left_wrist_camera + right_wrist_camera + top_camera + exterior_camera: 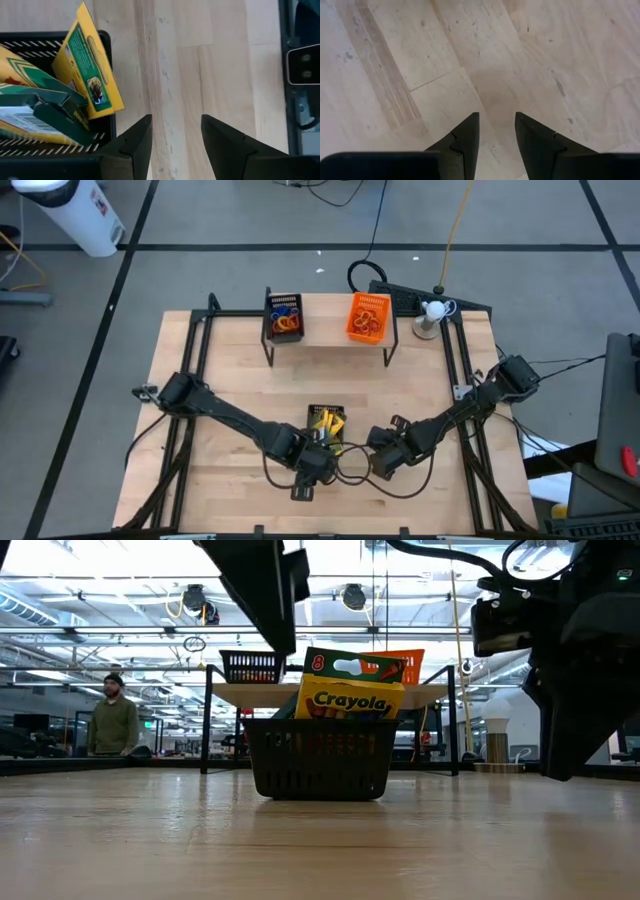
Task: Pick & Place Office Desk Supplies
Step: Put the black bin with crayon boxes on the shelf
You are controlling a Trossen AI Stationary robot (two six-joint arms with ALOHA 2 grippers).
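Next, I move my left gripper sideways toward the shelf to straddle the tray's rim (113,125) and clamp it before lifting, since its open fingers are over wood (172,120) beside the black tray.
A black mesh tray (327,442) stands mid-table, near the front, with yellow-and-green crayon boxes (327,422) leaning upright inside it. The low view shows the tray (320,760) and the boxes (352,698) sticking out above its rim. My left gripper (175,120) is open over bare wood just beside that tray (102,37), at its near side (318,463). My right gripper (497,116) is open over bare wood to the tray's right (383,463). On the shelf at the back stand another black tray (284,315) with rubber bands and an orange tray (367,317).
The light wooden shelf (330,332) with black legs spans the far middle of the table. A white ball on a stand (432,312) sits at its right end. Black frame rails (195,360) run along both table sides. A person (112,718) stands in the room behind.
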